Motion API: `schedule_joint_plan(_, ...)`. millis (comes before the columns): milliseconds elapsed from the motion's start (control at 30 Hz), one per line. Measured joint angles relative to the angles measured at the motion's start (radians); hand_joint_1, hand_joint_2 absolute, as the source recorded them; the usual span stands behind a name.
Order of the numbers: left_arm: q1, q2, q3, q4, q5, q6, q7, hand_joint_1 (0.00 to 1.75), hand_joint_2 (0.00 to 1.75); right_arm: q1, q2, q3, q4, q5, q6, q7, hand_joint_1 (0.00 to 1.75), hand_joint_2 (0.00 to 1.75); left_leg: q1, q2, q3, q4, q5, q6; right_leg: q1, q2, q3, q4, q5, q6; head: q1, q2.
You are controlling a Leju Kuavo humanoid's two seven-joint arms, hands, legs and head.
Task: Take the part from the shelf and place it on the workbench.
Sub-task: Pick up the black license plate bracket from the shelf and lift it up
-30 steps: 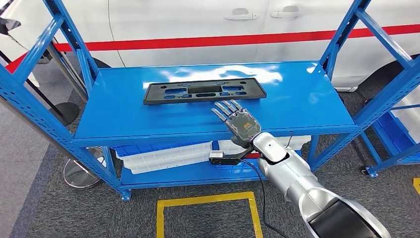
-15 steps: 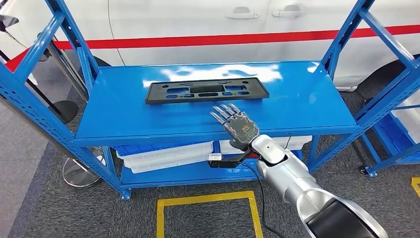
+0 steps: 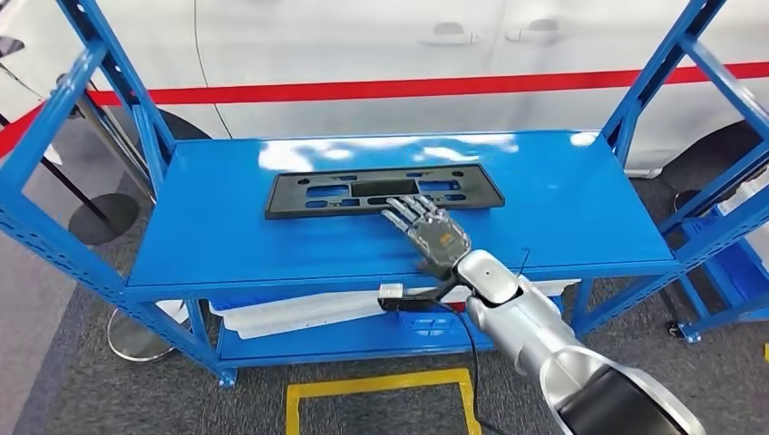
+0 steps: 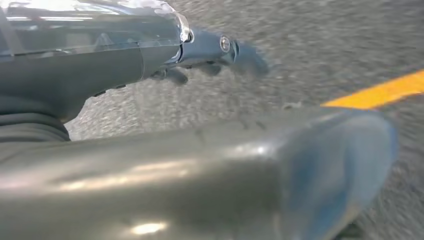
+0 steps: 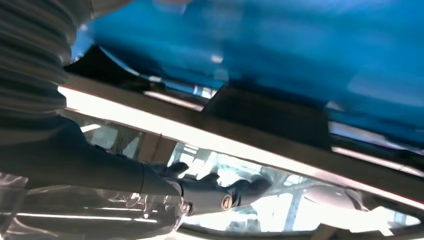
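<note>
The long black part (image 3: 383, 188) will stay stiff and tilt as one piece when I pick it up, because its near edge is a thick, straight rim (image 3: 326, 213).
The part (image 3: 381, 191), a long flat black plate with cut-outs, lies lengthwise on the blue top shelf (image 3: 562, 208). My right hand (image 3: 426, 231) reaches in over the shelf's front edge, palm down and fingers spread, holding nothing. Its fingertips (image 3: 396, 211) are at the near edge of the part, about at its middle. In the blurred right wrist view the right hand (image 5: 200, 195) hovers close over the blue shelf (image 5: 280, 45). My left hand (image 4: 210, 50) hangs over grey floor with nothing in it, its fingers stretched out.
A white car (image 3: 363, 45) stands right behind the rack, with a red barrier belt in front of it. Blue slanted posts (image 3: 113, 86) (image 3: 666, 86) frame the shelf at both ends. White and blue bins (image 3: 299, 308) sit on the lower shelf. A yellow floor marking (image 3: 381, 385) lies in front.
The camera has shifted, so the whole picture moved. My right hand has reached further in over the shelf; its fingertips now meet the part's near edge.
</note>
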Motion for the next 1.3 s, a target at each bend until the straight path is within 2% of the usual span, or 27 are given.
schedule_joint_plan(67,-0.002,0.001,0.000,0.001,-0.001,-0.001,-0.001,0.00,0.00,-0.006,0.002,0.005,-0.001,-0.004,-0.002,0.003,0.00,1.75,0.001,0.004,-0.035,0.085,0.038,-0.016,-0.010,-0.005,0.046,-0.023,-0.018,-0.002,0.000,0.000)
schedule_joint_plan(133,-0.004,0.001,0.000,0.001,-0.001,-0.001,0.000,0.00,0.00,-0.008,0.004,0.012,-0.001,-0.007,-0.002,0.004,0.00,1.75,0.013,0.008,-0.112,0.200,0.038,-0.033,-0.022,-0.009,0.090,-0.036,-0.044,0.006,0.000,0.000)
schedule_joint_plan(200,-0.001,0.002,0.000,0.001,0.000,-0.001,0.000,0.00,0.00,-0.008,0.007,0.018,-0.002,-0.009,0.002,0.002,0.00,1.75,0.032,0.010,-0.185,0.254,-0.042,-0.054,-0.037,-0.010,0.132,-0.039,-0.079,0.020,0.000,0.000)
schedule_joint_plan(267,0.003,0.003,0.000,0.002,0.001,-0.001,0.002,0.00,0.00,-0.006,0.008,0.022,-0.002,-0.012,0.008,-0.003,0.00,1.75,0.053,0.015,-0.227,0.224,-0.119,-0.080,-0.055,-0.010,0.180,-0.039,-0.119,0.038,0.000,0.000)
schedule_joint_plan(300,0.005,0.004,0.000,0.002,0.002,-0.001,0.002,0.00,0.00,-0.004,0.008,0.025,-0.001,-0.015,0.010,-0.005,0.00,1.75,0.065,0.019,-0.237,0.181,-0.113,-0.094,-0.064,-0.009,0.207,-0.038,-0.141,0.048,0.000,0.000)
schedule_joint_plan(333,0.010,0.003,0.000,0.002,0.003,-0.001,0.000,0.00,0.00,0.000,0.008,0.028,-0.001,-0.017,0.013,-0.006,0.00,1.75,0.077,0.028,-0.242,0.122,-0.048,-0.109,-0.071,-0.010,0.232,-0.037,-0.165,0.059,0.000,0.000)
schedule_joint_plan(367,0.014,0.003,0.000,0.003,0.004,-0.001,-0.002,0.00,0.00,0.008,0.009,0.032,0.001,-0.019,0.015,-0.007,0.00,1.75,0.085,0.040,-0.245,0.070,0.040,-0.118,-0.076,-0.010,0.256,-0.031,-0.189,0.070,0.001,0.000)
schedule_joint_plan(400,0.017,0.003,0.000,0.003,0.005,-0.002,-0.003,0.00,0.00,0.013,0.009,0.035,0.001,-0.024,0.015,-0.009,0.00,1.75,0.088,0.048,-0.245,0.038,0.118,-0.116,-0.078,-0.009,0.275,-0.028,-0.211,0.082,0.002,0.000)
schedule_joint_plan(433,0.018,0.002,0.000,0.003,0.006,-0.002,-0.003,0.00,0.00,0.013,0.010,0.037,-0.001,-0.028,0.014,-0.011,0.00,1.75,0.086,0.054,-0.244,0.026,0.171,-0.108,-0.081,-0.009,0.290,-0.027,-0.227,0.094,0.003,0.000)
schedule_joint_plan(467,0.015,0.002,0.000,0.004,0.008,-0.003,-0.001,0.00,0.00,0.007,0.013,0.038,-0.004,-0.032,0.014,-0.014,0.00,1.75,0.080,0.056,-0.241,0.033,0.174,-0.093,-0.085,-0.008,0.299,-0.021,-0.234,0.104,0.004,0.000)
schedule_joint_plan(533,0.005,0.004,0.001,0.004,0.009,-0.004,0.001,0.00,0.00,-0.010,0.020,0.038,-0.011,-0.039,0.017,-0.019,0.00,0.87,0.073,0.051,-0.224,0.039,0.146,-0.070,-0.092,-0.010,0.267,0.046,-0.199,0.118,0.005,0.000)
schedule_joint_plan(567,0.000,0.005,0.001,0.004,0.010,-0.005,0.002,0.00,0.00,-0.013,0.022,0.038,-0.012,-0.051,0.029,-0.026,0.00,0.87,0.073,0.049,-0.212,0.033,0.137,-0.061,-0.093,-0.011,0.228,0.114,-0.171,0.121,0.005,0.000)
schedule_joint_plan(600,-0.003,0.006,0.001,0.005,0.010,-0.006,0.004,0.00,0.00,-0.012,0.023,0.038,-0.012,-0.078,0.056,-0.041,0.00,0.87,0.072,0.046,-0.196,0.026,0.128,-0.054,-0.093,-0.013,0.175,0.189,-0.153,0.121,0.005,0.000)
schedule_joint_plan(633,-0.004,0.007,0.001,0.005,0.010,-0.008,0.006,0.00,0.00,-0.008,0.023,0.037,-0.012,-0.116,0.092,-0.061,0.00,1.31,0.071,0.043,-0.178,0.019,0.119,-0.050,-0.090,-0.016,0.125,0.251,-0.158,0.118,0.006,0.000)
schedule_joint_plan(667,-0.004,0.007,0.001,0.005,0.010,-0.008,0.008,0.00,0.00,-0.004,0.023,0.035,-0.013,-0.174,0.147,-0.089,0.00,1.75,0.068,0.039,-0.159,0.012,0.107,-0.046,-0.086,-0.017,0.077,0.294,-0.189,0.114,0.006,0.000)
schedule_joint_plan(733,-0.002,0.007,0.001,0.005,0.010,-0.008,0.006,0.00,0.00,0.009,0.024,0.022,-0.018,-0.321,0.286,-0.145,0.00,1.75,0.063,0.031,-0.119,0.003,0.082,-0.041,-0.075,-0.018,0.006,0.315,-0.273,0.105,0.006,0.000)
schedule_joint_plan(767,-0.001,0.007,0.001,0.005,0.011,-0.008,0.004,0.00,0.00,0.017,0.024,0.014,-0.021,-0.401,0.362,-0.168,0.00,1.75,0.059,0.026,-0.098,0.000,0.069,-0.039,-0.068,-0.019,-0.016,0.296,-0.296,0.098,0.006,0.000)
schedule_joint_plan(800,-0.001,0.007,0.001,0.005,0.013,-0.008,0.001,0.00,0.00,0.024,0.024,0.006,-0.025,-0.470,0.427,-0.182,0.00,1.75,0.056,0.022,-0.079,-0.003,0.056,-0.038,-0.060,-0.019,-0.028,0.258,-0.284,0.089,0.006,0.000)
schedule_joint_plan(833,0.000,0.006,0.001,0.005,0.016,-0.008,-0.001,0.00,0.00,0.030,0.024,-0.001,-0.029,-0.524,0.476,-0.190,0.00,1.75,0.052,0.020,-0.060,-0.004,0.042,-0.038,-0.051,-0.019,-0.031,0.200,-0.233,0.074,0.006,0.000)
schedule_joint_plan(900,0.001,0.003,0.001,0.005,0.019,-0.009,-0.002,0.00,0.00,0.035,0.024,-0.011,-0.034,-0.587,0.530,-0.196,0.00,1.75,0.046,0.018,-0.033,-0.005,0.017,-0.041,-0.031,-0.015,-0.031,0.080,-0.076,0.043,0.006,0.000)
schedule_joint_plan(933,0.001,0.002,0.001,0.005,0.021,-0.010,-0.002,0.00,0.00,0.036,0.024,-0.014,-0.039,-0.603,0.541,-0.197,0.00,1.75,0.044,0.018,-0.026,-0.007,0.006,-0.044,-0.024,-0.013,-0.028,0.042,-0.018,0.033,0.006,0.000)
schedule_joint_plan(967,0.000,0.001,0.001,0.005,0.021,-0.011,-0.002,0.00,0.00,0.035,0.026,-0.016,-0.045,-0.611,0.547,-0.197,0.00,1.75,0.043,0.018,-0.019,-0.006,0.001,-0.049,-0.019,-0.010,-0.026,0.024,0.011,0.027,0.006,0.000)
schedule_joint_plan(1033,-0.003,0.001,0.001,0.005,0.023,-0.011,-0.002,0.00,0.00,0.032,0.032,-0.018,-0.058,-0.618,0.552,-0.196,0.00,1.75,0.042,0.019,-0.009,-0.001,-0.003,-0.059,-0.020,-0.008,-0.009,0.014,0.006,0.019,0.006,0.000)
schedule_joint_plan(1100,-0.006,0.002,0.001,0.005,0.023,-0.011,-0.003,0.00,0.00,0.031,0.037,-0.022,-0.064,-0.619,0.556,-0.196,0.00,1.75,0.043,0.020,-0.019,0.043,-0.018,-0.068,-0.026,-0.010,0.014,0.003,-0.002,0.009,0.006,0.000)
schedule_joint_plan(1233,-0.008,0.004,0.002,0.005,0.024,-0.011,-0.003,0.00,0.00,0.035,0.042,-0.024,-0.067,-0.619,0.557,-0.195,0.00,1.75,0.052,0.021,-0.148,0.247,-0.101,-0.088,-0.031,-0.010,0.033,0.001,-0.017,0.004,0.006,0.000)
schedule_joint_plan(1267,-0.007,0.004,0.002,0.005,0.024,-0.011,-0.003,0.00,0.00,0.037,0.042,-0.024,-0.067,-0.619,0.555,-0.195,0.00,1.75,0.055,0.021,-0.168,0.259,-0.097,-0.094,-0.032,-0.008,0.036,0.002,-0.022,0.006,0.006,0.000)
schedule_joint_plan(1300,-0.006,0.005,0.002,0.005,0.024,-0.011,-0.003,0.00,0.00,0.038,0.042,-0.024,-0.067,-0.619,0.551,-0.195,0.00,1.75,0.057,0.021,-0.172,0.236,-0.069,-0.098,-0.035,-0.006,0.040,0.005,-0.027,0.009,0.006,0.000)
